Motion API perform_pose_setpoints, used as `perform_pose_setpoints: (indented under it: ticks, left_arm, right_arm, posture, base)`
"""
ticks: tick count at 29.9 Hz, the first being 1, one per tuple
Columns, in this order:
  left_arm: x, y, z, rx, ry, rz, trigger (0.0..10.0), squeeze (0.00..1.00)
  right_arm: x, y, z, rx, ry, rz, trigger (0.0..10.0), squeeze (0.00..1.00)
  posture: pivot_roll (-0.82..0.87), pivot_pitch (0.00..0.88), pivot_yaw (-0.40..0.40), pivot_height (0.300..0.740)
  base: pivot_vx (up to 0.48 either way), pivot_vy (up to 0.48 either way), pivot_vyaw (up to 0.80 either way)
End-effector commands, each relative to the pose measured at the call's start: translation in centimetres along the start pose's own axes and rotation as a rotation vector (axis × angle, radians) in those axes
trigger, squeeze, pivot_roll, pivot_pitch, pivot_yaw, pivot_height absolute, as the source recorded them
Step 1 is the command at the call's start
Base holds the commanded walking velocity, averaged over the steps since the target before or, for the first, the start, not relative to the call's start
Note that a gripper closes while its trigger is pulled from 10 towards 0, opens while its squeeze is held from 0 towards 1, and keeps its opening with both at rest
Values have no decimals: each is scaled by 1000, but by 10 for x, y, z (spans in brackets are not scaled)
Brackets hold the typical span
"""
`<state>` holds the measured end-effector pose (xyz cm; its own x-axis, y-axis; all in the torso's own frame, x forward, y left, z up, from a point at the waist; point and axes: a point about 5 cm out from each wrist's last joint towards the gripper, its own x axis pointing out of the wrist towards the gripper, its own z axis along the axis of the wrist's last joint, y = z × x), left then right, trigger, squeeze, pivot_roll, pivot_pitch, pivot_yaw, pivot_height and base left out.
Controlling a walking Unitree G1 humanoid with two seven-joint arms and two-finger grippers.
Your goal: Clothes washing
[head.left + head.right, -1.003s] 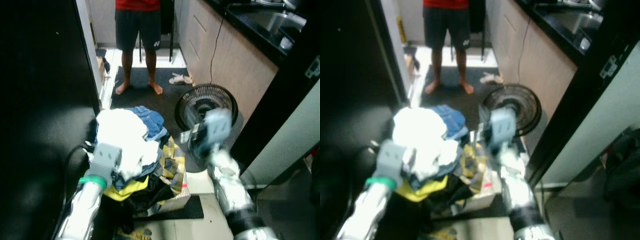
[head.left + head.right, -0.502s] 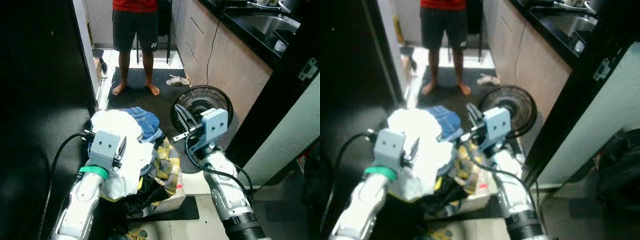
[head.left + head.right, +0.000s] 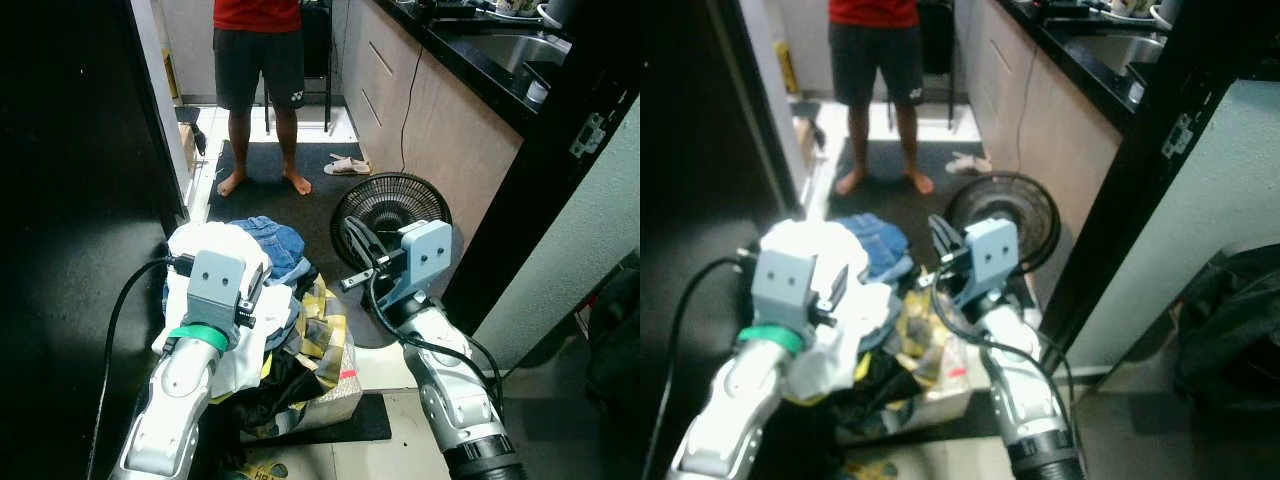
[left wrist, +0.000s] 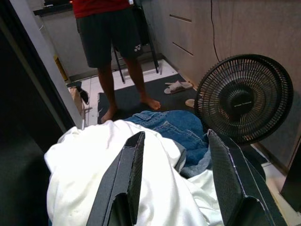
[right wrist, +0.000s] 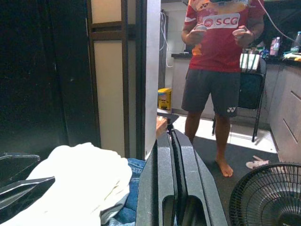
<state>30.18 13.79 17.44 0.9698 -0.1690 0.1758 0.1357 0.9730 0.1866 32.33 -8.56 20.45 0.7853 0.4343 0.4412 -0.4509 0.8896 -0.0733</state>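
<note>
I expect that the white garment will (image 3: 196,238) come off alone and show more jeans when I lift it, because blue jeans (image 3: 276,244) stick out around the white garment's edge.
A heap of laundry sits in a low basket (image 3: 343,385) on the floor: a white garment (image 3: 212,243) on top, blue jeans (image 3: 277,240) behind it, yellow checked cloth (image 3: 325,325) at the right. My left gripper (image 4: 176,165) hovers just over the white garment (image 4: 94,188). Its fingers (image 4: 128,174) stand wide apart with the cloth lying beyond them. My right gripper (image 3: 357,247) hovers at the heap's right side, just in front of the fan, shut with nothing in it. Its fingers (image 5: 171,155) are pressed together.
A black floor fan (image 3: 390,207) stands right of the heap. A barefoot person (image 3: 258,60) stands on a dark mat beyond, with slippers (image 3: 345,165) nearby. A kitchen counter (image 3: 450,110) runs along the right. A black wall (image 3: 70,200) closes the left.
The camera has shifted and the blur has cleared. My right gripper has stayed about where it was at the heap's right side. My left gripper has stayed over the white garment.
</note>
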Motion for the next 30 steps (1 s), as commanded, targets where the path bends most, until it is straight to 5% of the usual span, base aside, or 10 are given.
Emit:
perform_pose_setpoints:
  ticks: [1,30]
  left_arm:
    - [0,1,3,-7,-2,11,10000,0]
    - [-1,3,7,47,-15,19,10000,0]
  right_arm:
    - [-2,2,-1,11,12,2,10000,0]
    - [-3,0,-3,10,40,-3,10000,0]
  posture:
    - [54,73,1,740]
    - [54,71,0,740]
  base:
    - [0,0,0]
    - [0,-1,0]
